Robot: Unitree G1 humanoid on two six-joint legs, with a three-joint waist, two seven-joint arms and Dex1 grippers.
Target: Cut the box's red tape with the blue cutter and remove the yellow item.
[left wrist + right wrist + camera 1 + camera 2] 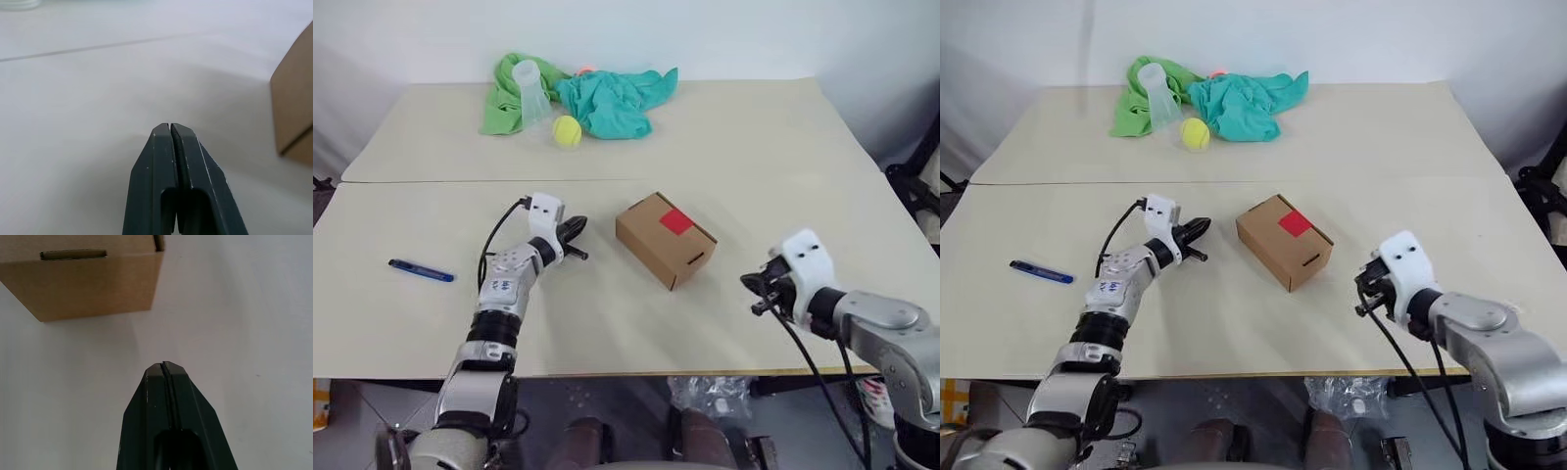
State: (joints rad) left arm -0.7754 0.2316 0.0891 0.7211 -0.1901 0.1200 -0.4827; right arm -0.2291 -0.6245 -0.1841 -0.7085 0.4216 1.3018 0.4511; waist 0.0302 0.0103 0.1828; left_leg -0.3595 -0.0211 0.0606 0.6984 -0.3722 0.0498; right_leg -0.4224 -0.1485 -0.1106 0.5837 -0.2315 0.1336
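Observation:
The robot's right gripper is near the box's slotted end (696, 261), so it should move back while the left gripper pushes the box's opposite corner (620, 227) toward it.
The closed brown box (664, 238) lies in the middle of the table, its red tape (676, 221) on the top face. The blue cutter (421, 270) lies flat at the table's left side, held by nothing. My left gripper (576, 231) is shut and empty, hovering just left of the box and pointing at it; the box's corner (295, 103) appears in the left wrist view. My right gripper (757, 291) is shut and empty, to the right of the box and nearer the front edge; the box's slotted end (83, 279) faces it. A greenish-yellow tennis ball is visible.
At the back of the table lie a green cloth (507, 98), a teal cloth (612, 101), a clear plastic cup (530, 90) and the greenish-yellow tennis ball (567, 130). A seam (431, 181) joins two tabletops. The front edge (636, 372) runs close to my arms.

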